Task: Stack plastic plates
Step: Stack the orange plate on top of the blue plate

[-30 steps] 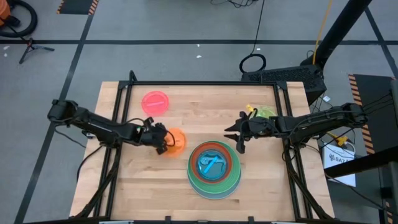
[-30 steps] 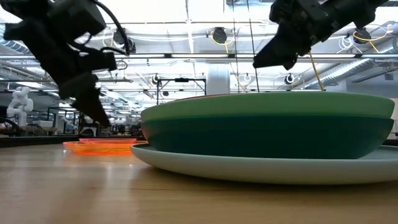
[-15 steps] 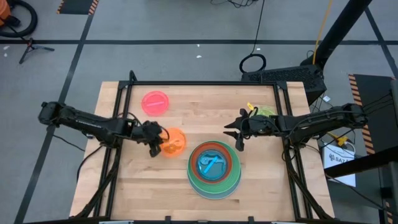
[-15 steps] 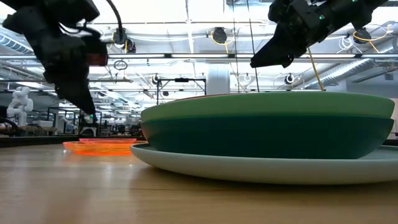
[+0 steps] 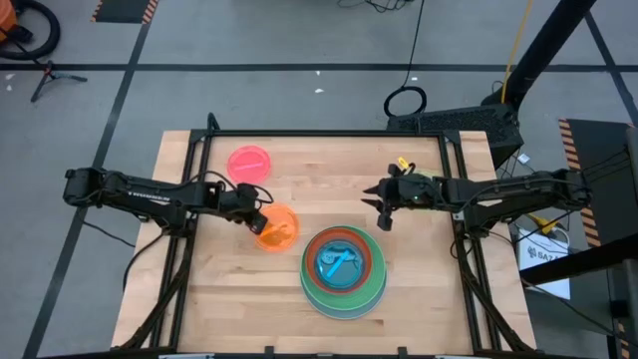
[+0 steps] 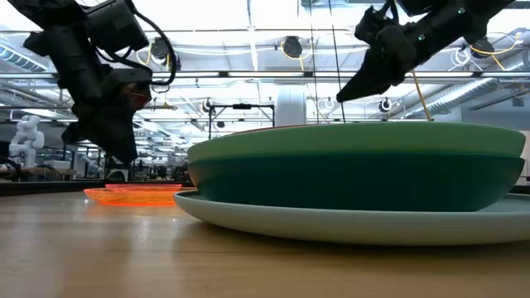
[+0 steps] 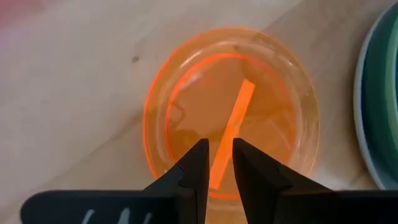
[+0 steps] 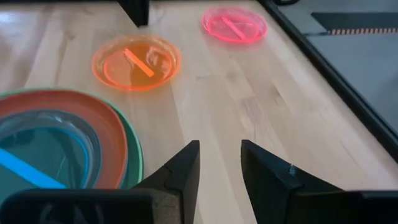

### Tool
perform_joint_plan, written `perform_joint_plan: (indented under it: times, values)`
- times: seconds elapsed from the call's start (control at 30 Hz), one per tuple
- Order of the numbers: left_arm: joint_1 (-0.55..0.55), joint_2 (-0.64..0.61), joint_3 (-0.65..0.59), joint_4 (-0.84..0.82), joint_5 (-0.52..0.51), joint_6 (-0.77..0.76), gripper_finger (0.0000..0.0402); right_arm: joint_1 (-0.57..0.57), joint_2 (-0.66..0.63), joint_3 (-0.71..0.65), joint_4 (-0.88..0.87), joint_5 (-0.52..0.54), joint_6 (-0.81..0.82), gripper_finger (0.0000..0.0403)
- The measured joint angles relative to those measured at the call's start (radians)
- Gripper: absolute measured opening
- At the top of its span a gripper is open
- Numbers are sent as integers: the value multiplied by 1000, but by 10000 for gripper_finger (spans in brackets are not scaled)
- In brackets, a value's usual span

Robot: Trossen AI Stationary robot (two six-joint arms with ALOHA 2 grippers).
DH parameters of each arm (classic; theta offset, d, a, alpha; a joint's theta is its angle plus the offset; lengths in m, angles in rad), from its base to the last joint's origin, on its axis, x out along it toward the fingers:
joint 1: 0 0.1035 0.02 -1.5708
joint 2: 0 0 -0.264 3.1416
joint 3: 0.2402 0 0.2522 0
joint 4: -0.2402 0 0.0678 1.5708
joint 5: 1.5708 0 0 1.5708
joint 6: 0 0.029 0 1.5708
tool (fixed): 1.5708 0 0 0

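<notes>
My left gripper's fingers, slightly parted, point inside the orange plate [image 7: 219, 127], so I should spread them wider and straddle the plate's rim [image 7: 148, 135] away from the stack.
A stack of plates [image 5: 344, 269] stands near the table's middle front, with a large light blue plate [image 6: 348, 225] at the bottom. Above it come dark green [image 6: 348, 182], light green, red-orange [image 8: 93, 118] and blue, with cyan on top. The small orange plate [image 5: 279, 229] lies flat to its left and the pink plate [image 5: 249, 163] farther back. A bit of the lime plate [image 5: 429, 180] shows behind the right arm. My left gripper [image 7: 217, 149] hovers over the orange plate's [image 7: 249, 112] left edge, fingers narrowly apart. My right gripper [image 5: 383, 211] hangs open, above the table behind the stack.
Bare wooden table lies between the orange plate [image 8: 137, 62], the pink plate [image 8: 234, 23] and the right gripper [image 8: 217, 152]. A black frame runs along the table's edges. The room's floor with cables surrounds the table.
My left gripper has swung over the orange plate, first toward the near edge, then back toward the far edge, and the arm has straightened out. My right gripper has drawn a little toward the far edge. The plates have stayed in place.
</notes>
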Motion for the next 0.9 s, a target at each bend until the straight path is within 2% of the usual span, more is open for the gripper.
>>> perform_joint_plan:
  times: [0.17, 0.33, 0.5, 0.9]
  values:
    - [0, 0, 0, -52, 9, -73, 104, 0, 0, 0, -25, 0, 2, 109]
    - [-4, 0, 0, -54, 8, -98, 162, 0, 0, 0, -24, 0, 1, 109]
    - [2, 22, 0, -75, -60, -115, 213, 0, 0, 0, -24, -1, -4, 109]
    - [13, 162, 0, -71, -84, -78, 220, 0, 0, 0, -27, -1, -4, 109]
